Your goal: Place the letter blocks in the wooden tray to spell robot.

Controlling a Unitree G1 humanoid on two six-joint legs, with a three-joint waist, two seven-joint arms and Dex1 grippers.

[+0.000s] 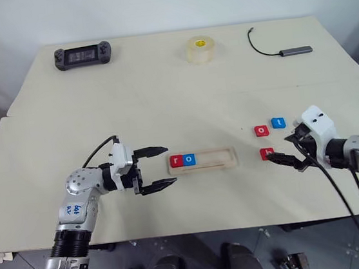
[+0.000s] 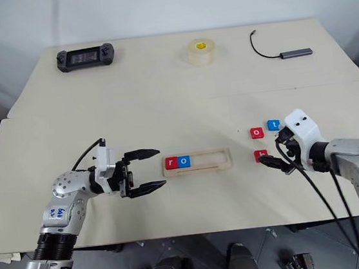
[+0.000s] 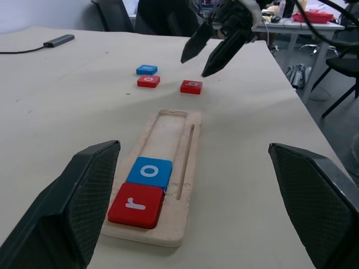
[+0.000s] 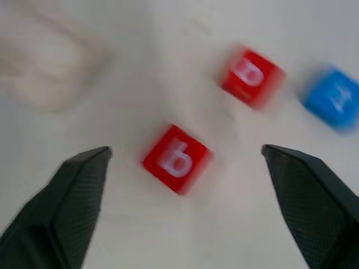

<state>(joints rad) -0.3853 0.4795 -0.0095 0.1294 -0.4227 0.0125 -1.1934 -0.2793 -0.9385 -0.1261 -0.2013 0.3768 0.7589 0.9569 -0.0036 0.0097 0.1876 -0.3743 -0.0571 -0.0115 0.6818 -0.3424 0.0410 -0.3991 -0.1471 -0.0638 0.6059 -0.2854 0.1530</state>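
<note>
The red b block's corners [image 4: 210, 153] point at my right gripper's open fingers, so I should turn the gripper square and grab the b block by its flat sides [image 4: 191, 139] before I place it.
The wooden tray [image 1: 218, 158] lies at the middle of the table near the front edge. A red r block [image 1: 177, 161] and a blue o block [image 1: 189, 160] sit side by side at its left end. To the right of the tray, three loose blocks lie on the table: red o [image 1: 261, 130], blue t [image 1: 278, 122] and red b [image 1: 267, 154]. My right gripper [image 1: 277, 148] is open just over the red b [image 4: 176, 158], which lies on the table below its fingertips. My left gripper [image 1: 167, 166] is open and level at the tray's left end, holding nothing.
A game controller [image 1: 83, 55] lies at the back left, a tape roll [image 1: 200, 49] at the back middle, and a grey hub with a black cable [image 1: 295, 50] at the back right. A seam [image 1: 182, 97] runs across the table.
</note>
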